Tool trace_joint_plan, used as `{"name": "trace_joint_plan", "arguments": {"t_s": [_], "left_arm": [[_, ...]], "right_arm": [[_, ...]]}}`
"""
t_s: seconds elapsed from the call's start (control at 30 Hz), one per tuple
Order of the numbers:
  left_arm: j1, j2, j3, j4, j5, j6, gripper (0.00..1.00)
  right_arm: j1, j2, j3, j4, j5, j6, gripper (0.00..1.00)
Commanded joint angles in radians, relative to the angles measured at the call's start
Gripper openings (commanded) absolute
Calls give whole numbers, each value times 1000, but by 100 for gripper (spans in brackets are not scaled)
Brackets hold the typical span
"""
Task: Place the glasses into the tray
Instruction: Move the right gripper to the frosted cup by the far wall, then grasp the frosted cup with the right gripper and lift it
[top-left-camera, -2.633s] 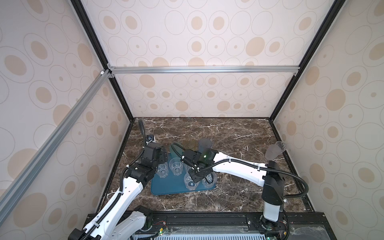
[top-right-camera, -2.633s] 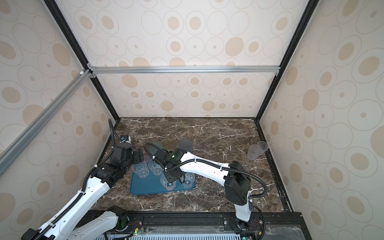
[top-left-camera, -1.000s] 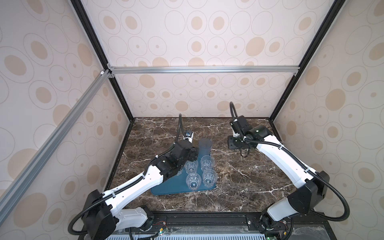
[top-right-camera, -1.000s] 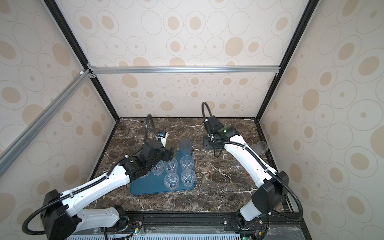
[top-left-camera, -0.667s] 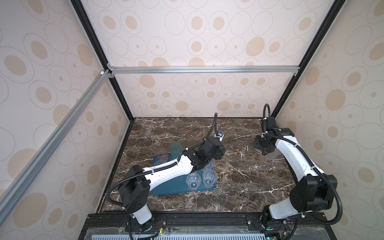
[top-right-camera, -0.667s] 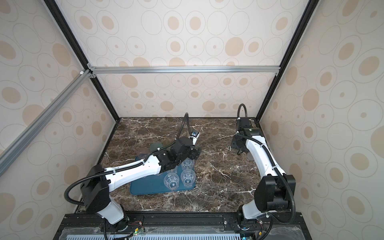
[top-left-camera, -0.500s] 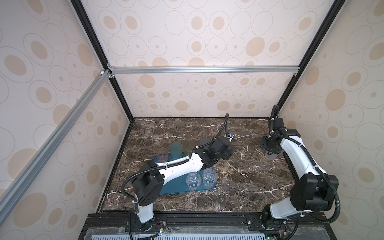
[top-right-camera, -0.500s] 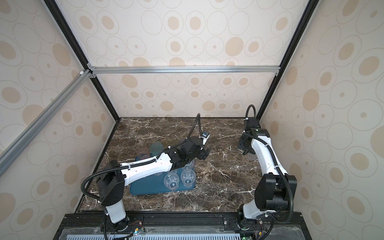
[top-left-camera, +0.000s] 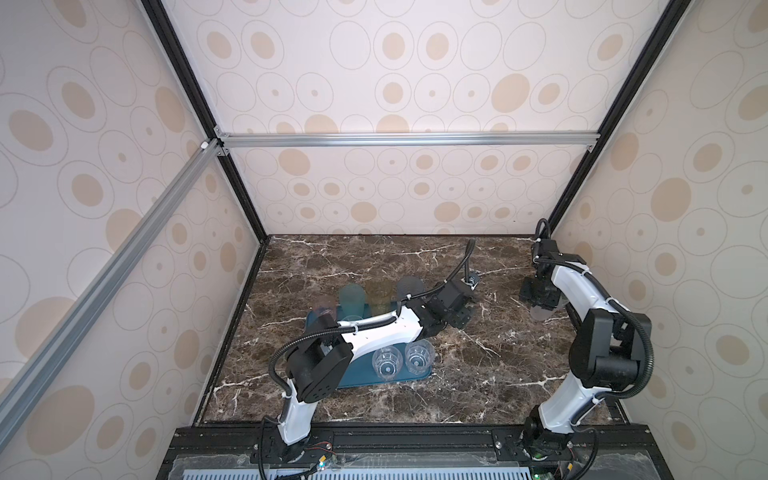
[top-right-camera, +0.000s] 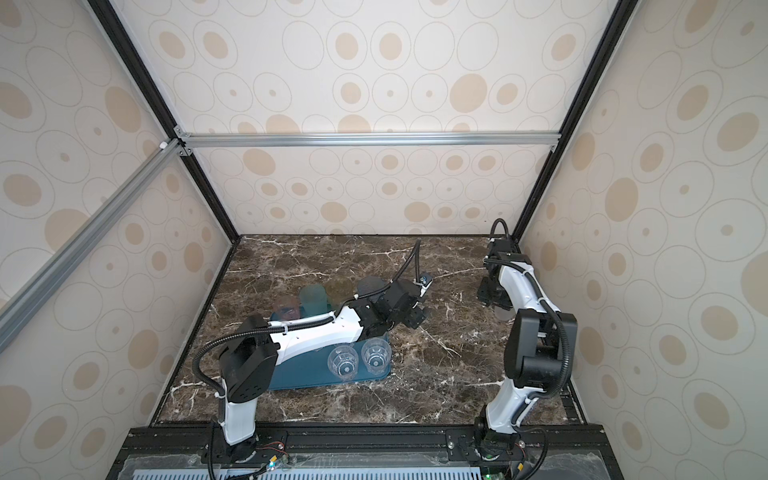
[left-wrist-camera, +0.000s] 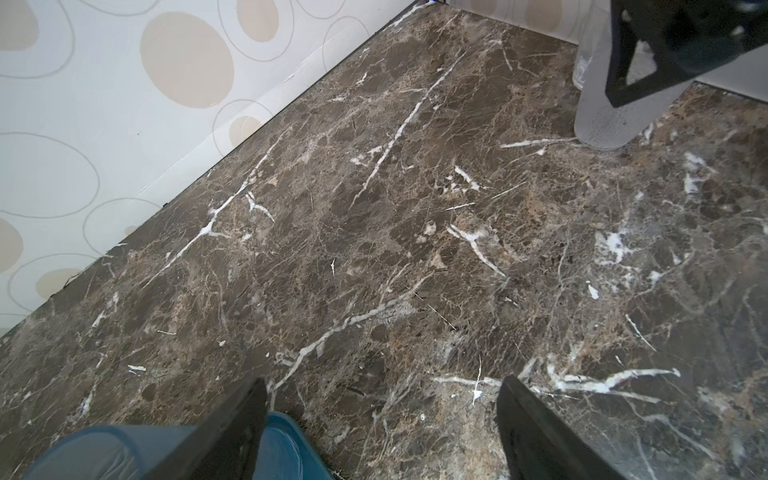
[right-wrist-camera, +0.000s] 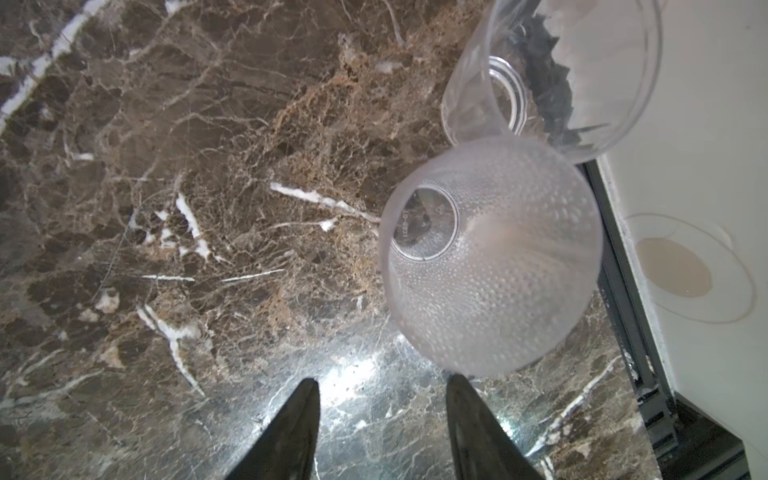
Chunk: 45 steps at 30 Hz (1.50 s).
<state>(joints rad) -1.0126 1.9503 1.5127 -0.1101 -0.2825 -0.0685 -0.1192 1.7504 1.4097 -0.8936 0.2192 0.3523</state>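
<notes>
My left gripper's arm is reaching over the tray. Next, my left gripper pulls back out of the way before my right gripper brings the frosted glass (right-wrist-camera: 492, 256) into the tray.
The teal-blue tray (top-left-camera: 409, 376) (top-right-camera: 299, 380) lies at front left and holds several short clear faceted glasses (top-left-camera: 386, 365) (top-right-camera: 376, 355), most of them hidden by the left arm. Pink (top-left-camera: 326, 315), teal (top-left-camera: 351, 297), yellow (top-left-camera: 379, 293) and grey-blue (top-left-camera: 409, 286) glasses stand along its far side. My left gripper (top-left-camera: 461, 313) (left-wrist-camera: 382, 399) hangs open and empty over bare marble just past the tray corner (left-wrist-camera: 286, 440). By the right wall my right gripper (top-left-camera: 536, 295) (right-wrist-camera: 382, 386) is open and empty. A frosted dimpled glass (right-wrist-camera: 490, 257) (top-left-camera: 542, 312) stands just beyond one fingertip, with a smooth clear glass (right-wrist-camera: 552, 75) behind it.
The marble table (top-left-camera: 478, 374) is closed in by patterned walls on three sides. A black frame rail (right-wrist-camera: 623, 282) runs along the right wall close to the frosted glass. The left arm (top-left-camera: 374, 332) stretches over the tray and hides its middle.
The left gripper has swung from over the tray to the marble beyond its right edge. The right arm has moved to the right wall, beside the frosted glass.
</notes>
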Motion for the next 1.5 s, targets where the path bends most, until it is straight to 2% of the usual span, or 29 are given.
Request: {"name": "trace_joint_plan", "arguments": {"t_s": [0.0,0.17,0.37,0.5,0.77,1.0,1.1,1.23,1.47], "left_arm": [[-10,1,20,-19,-22,36,87],[-11,3,18,-19,-21,31,87],[-14,6,30,-22,-12,27,87],[-14,-3,26,-27,-20,29,87],[-14,-36,-5,-31,-35,16,87],[-14,-51,-10,-40,-50,15,87],[-14,-63,-7,-49,-66,19,87],[-13,-96,-22,-58,-95,24,87],[5,-230,-127,-60,-148,7,87]], "right_arm": [[-3,24,52,-9,34,-17,51],[-4,5,76,-7,41,-20,52],[-4,55,124,-23,46,-24,56],[-10,103,134,6,47,-34,53],[-11,188,166,12,63,-88,34],[2,156,140,19,-50,-87,11],[32,109,121,7,-91,-74,5],[100,25,71,-12,-137,-42,4],[336,-106,-43,-67,-143,2,4]]}}
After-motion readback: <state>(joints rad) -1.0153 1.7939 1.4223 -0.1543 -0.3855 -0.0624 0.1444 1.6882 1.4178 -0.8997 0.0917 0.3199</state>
